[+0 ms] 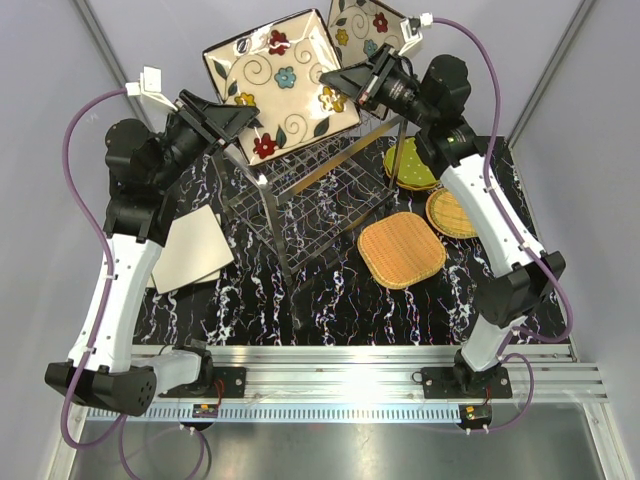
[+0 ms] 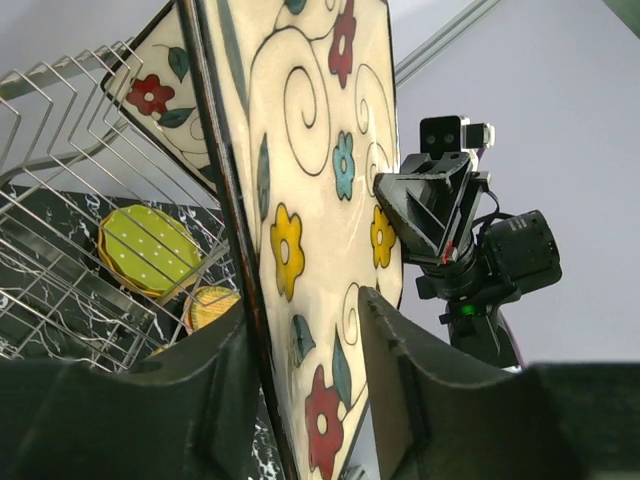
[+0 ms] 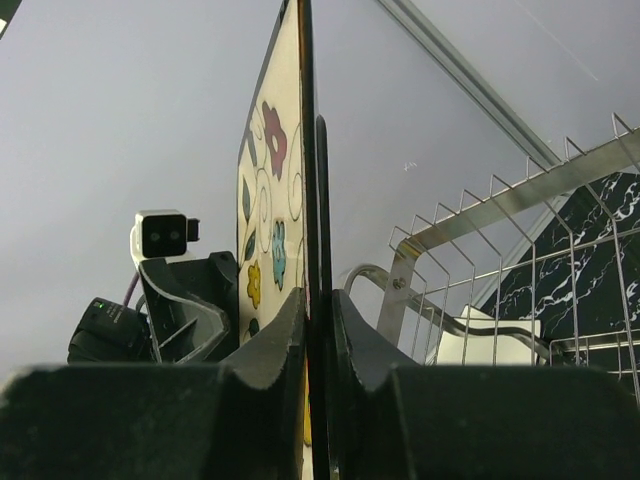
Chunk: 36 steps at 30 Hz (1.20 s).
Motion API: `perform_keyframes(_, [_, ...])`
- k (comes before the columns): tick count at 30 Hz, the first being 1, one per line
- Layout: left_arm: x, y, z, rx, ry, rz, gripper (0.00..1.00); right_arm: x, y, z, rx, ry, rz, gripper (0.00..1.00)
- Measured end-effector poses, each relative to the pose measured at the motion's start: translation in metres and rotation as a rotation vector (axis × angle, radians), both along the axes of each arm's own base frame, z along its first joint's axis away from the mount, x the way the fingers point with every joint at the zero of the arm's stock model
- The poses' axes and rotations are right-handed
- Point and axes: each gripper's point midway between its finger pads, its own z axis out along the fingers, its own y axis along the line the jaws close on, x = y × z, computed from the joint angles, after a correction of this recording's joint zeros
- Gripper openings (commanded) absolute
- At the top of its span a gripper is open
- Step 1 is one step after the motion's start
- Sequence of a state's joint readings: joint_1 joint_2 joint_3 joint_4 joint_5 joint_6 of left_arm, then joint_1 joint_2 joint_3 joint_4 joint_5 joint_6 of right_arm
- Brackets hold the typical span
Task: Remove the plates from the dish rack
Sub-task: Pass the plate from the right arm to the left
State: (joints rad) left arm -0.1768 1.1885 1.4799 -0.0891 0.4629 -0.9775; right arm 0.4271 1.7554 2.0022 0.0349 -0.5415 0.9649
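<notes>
The plain cream plate [image 1: 193, 250] is on the other side of the rack from my right gripper, so my left gripper should grab the flower-patterned plate [image 1: 249, 152] by its edge and stack it there.
A large cream flower-patterned square plate [image 1: 282, 90] hangs in the air above the chrome wire dish rack [image 1: 310, 190]. My right gripper [image 1: 335, 78] is shut on its right edge, and the right wrist view shows both pads [image 3: 290, 330] pressed on the rim [image 3: 303, 150]. My left gripper [image 1: 248, 118] straddles the plate's lower left edge [image 2: 300, 150]. Its jaws are apart, with a gap at the right finger [image 2: 400, 370]. A second flower-patterned plate [image 1: 365, 25] stands upright at the back of the rack.
A plain cream square plate [image 1: 195, 248] lies on the table left of the rack. Right of the rack lie a green dotted plate [image 1: 410, 165] and two wicker plates [image 1: 400, 250] [image 1: 450, 212]. Grey walls enclose the black marbled table [image 1: 320, 300].
</notes>
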Motion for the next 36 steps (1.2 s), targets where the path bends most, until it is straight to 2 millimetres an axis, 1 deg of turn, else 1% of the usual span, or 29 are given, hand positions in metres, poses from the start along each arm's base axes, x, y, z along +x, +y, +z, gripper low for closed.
perform_keyframes(1, [0.000,0.000,0.000,0.000,0.003,0.001,0.30,-0.001,0.000,0.001,0.001,-0.003,0.000,0.00])
perform_keyframes(3, [0.002,0.001,-0.002,-0.002,0.008,0.005,0.24,-0.003,-0.001,0.004,0.005,-0.014,0.001,0.00])
perform_keyframes(4, [0.003,0.001,-0.002,-0.003,0.009,0.005,0.14,-0.004,-0.002,0.006,0.005,-0.020,0.000,0.00])
perform_keyframes(6, [0.002,0.000,-0.001,-0.014,0.016,-0.002,0.02,-0.007,-0.003,0.009,0.008,-0.034,-0.002,0.00])
perform_keyframes(7, [0.002,-0.001,0.000,-0.023,0.016,-0.005,0.00,-0.007,-0.003,0.010,0.010,-0.043,-0.004,0.00])
perform_keyframes(8, [0.000,-0.002,0.003,-0.032,0.011,-0.013,0.00,-0.008,-0.003,0.010,0.012,-0.047,-0.003,0.01])
perform_keyframes(11, [-0.002,-0.002,0.007,-0.042,0.000,-0.017,0.00,-0.009,-0.004,0.011,0.019,-0.063,-0.007,0.10])
perform_keyframes(12, [-0.002,-0.002,0.007,-0.045,0.000,-0.019,0.00,-0.009,-0.005,0.012,0.021,-0.067,-0.008,0.21])
perform_keyframes(14, [-0.002,-0.002,0.006,-0.059,0.003,-0.023,0.00,-0.011,-0.006,0.012,0.020,-0.073,-0.009,0.25])
perform_keyframes(15, [-0.003,-0.002,0.006,-0.063,0.004,-0.026,0.00,-0.013,-0.006,0.013,0.020,-0.076,-0.009,0.34])
perform_keyframes(18, [-0.004,0.002,0.004,-0.084,0.008,-0.029,0.00,-0.018,-0.005,0.017,0.024,-0.102,-0.001,0.45])
perform_keyframes(19, [-0.005,0.003,0.004,-0.092,0.010,-0.031,0.00,-0.020,-0.004,0.018,0.027,-0.109,0.003,0.54])
perform_keyframes(20, [-0.006,0.006,0.003,-0.099,0.011,-0.032,0.00,-0.022,-0.003,0.020,0.032,-0.117,0.008,0.56])
perform_keyframes(21, [-0.006,0.009,0.002,-0.102,0.014,-0.028,0.00,-0.025,-0.002,0.023,0.037,-0.131,0.011,0.61])
perform_keyframes(22, [-0.006,0.011,0.001,-0.109,0.022,-0.029,0.00,-0.027,-0.001,0.024,0.040,-0.136,0.016,0.70])
perform_keyframes(26, [-0.007,0.019,-0.002,-0.119,0.031,-0.013,0.00,-0.033,0.000,0.032,0.057,-0.174,0.023,0.86])
perform_keyframes(30, [-0.009,0.026,-0.003,-0.130,0.036,0.001,0.00,-0.036,-0.002,0.038,0.065,-0.202,0.025,0.91])
perform_keyframes(36, [-0.013,0.037,0.000,-0.138,0.024,0.026,0.00,-0.042,-0.005,0.044,0.064,-0.247,0.017,0.91])
